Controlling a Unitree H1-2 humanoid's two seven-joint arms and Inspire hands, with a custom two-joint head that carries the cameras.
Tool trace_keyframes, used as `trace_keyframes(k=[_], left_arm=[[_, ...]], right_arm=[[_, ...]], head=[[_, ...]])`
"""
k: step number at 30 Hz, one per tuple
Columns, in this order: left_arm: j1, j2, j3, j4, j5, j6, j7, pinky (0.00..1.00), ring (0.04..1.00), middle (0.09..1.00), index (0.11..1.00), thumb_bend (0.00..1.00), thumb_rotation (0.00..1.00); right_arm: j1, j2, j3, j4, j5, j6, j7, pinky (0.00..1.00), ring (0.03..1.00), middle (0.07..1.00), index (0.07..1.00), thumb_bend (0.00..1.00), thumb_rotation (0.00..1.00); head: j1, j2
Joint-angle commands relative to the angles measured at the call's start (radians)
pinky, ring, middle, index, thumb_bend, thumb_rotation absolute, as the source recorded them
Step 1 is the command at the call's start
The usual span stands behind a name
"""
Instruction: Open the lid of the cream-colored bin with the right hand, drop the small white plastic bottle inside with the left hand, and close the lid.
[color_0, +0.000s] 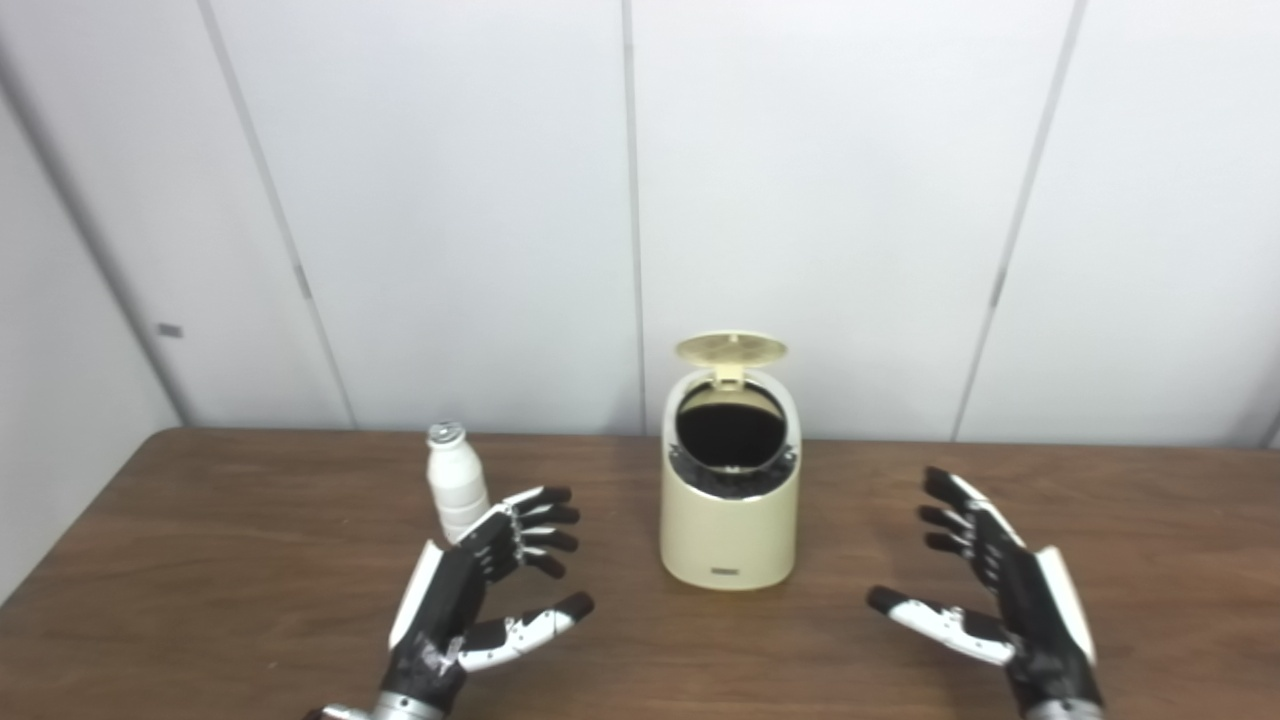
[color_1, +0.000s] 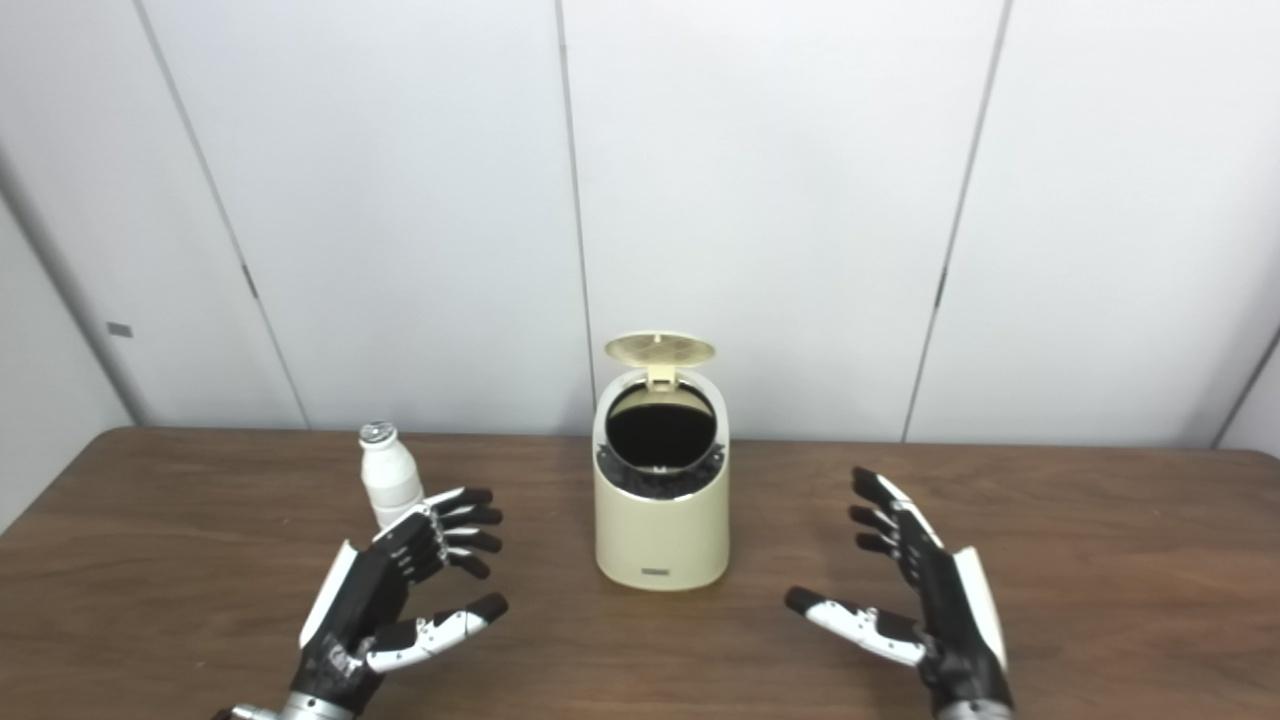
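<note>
The white plastic bottle (color_0: 457, 484) stands almost as tall as the bin's front (color_0: 729, 535). It will lean upright with its cap in view when I drop it.
The cream-colored bin (color_0: 729, 520) stands upright in the middle of the wooden table (color_0: 200, 560). Its round lid (color_0: 731, 349) is flipped up at the back, and the dark inside shows. The small white plastic bottle (color_0: 455, 479) with a silver cap stands upright to the left of the bin. My left hand (color_0: 480, 590) is open and empty, just in front of and right of the bottle, not touching it. My right hand (color_0: 990, 590) is open and empty, to the right of the bin and apart from it.
A white panelled wall (color_0: 640, 200) rises behind the table's back edge. Bare table lies between the hands in front of the bin and out to both sides.
</note>
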Motion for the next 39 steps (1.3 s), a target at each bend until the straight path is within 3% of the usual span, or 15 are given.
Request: trace_keyframes(k=[1,5,10,13,17,25,36,39], left_arm=[[0.018,0.011,0.024,-0.082,0.027,0.026,0.036,0.54,0.643,0.700,0.699,0.62,0.00],[0.065,0.004,0.071,-0.137,0.080,0.060,0.091,0.57,0.653,0.701,0.697,0.63,0.00],[0.081,-0.054,0.127,-0.167,0.156,0.132,0.207,0.58,0.652,0.694,0.687,0.64,0.00],[0.075,-0.074,0.154,-0.151,0.210,0.125,0.276,0.53,0.616,0.665,0.677,0.66,0.00],[0.064,-0.074,0.164,-0.124,0.243,0.112,0.320,0.56,0.642,0.688,0.698,0.64,0.00],[0.004,-0.040,0.156,-0.077,0.226,0.144,0.315,0.67,0.805,0.857,0.871,0.66,0.01],[-0.104,0.029,0.116,0.040,0.256,0.184,0.307,0.76,0.851,0.880,0.912,0.77,0.12],[-0.129,0.045,0.106,0.075,0.248,0.174,0.304,0.80,0.858,0.879,0.914,0.77,0.11]], right_arm=[[-0.028,-0.025,-0.015,-0.010,0.035,-0.072,0.009,0.77,0.827,0.883,0.869,0.75,0.17],[-0.025,-0.039,-0.019,-0.023,0.045,-0.059,0.017,0.75,0.821,0.882,0.873,0.73,0.12],[-0.018,-0.034,-0.023,-0.082,0.070,0.013,0.031,0.74,0.817,0.876,0.874,0.72,0.10],[-0.016,-0.031,-0.021,-0.117,0.070,0.048,0.039,0.75,0.822,0.878,0.872,0.71,0.07],[-0.013,-0.026,-0.016,-0.158,0.062,0.091,0.042,0.76,0.821,0.881,0.873,0.69,0.02],[-0.011,-0.025,-0.006,-0.195,0.058,0.119,0.047,0.76,0.822,0.879,0.873,0.67,0.00],[-0.008,-0.019,-0.002,-0.211,0.059,0.129,0.048,0.75,0.809,0.874,0.874,0.67,0.00],[-0.006,-0.019,0.000,-0.219,0.048,0.136,0.046,0.74,0.801,0.870,0.869,0.67,0.00]], head=[[0.036,-0.007],[0.078,-0.018],[0.117,-0.027],[0.119,-0.029],[0.117,-0.029],[0.115,-0.027],[0.100,-0.028],[0.095,-0.028]])
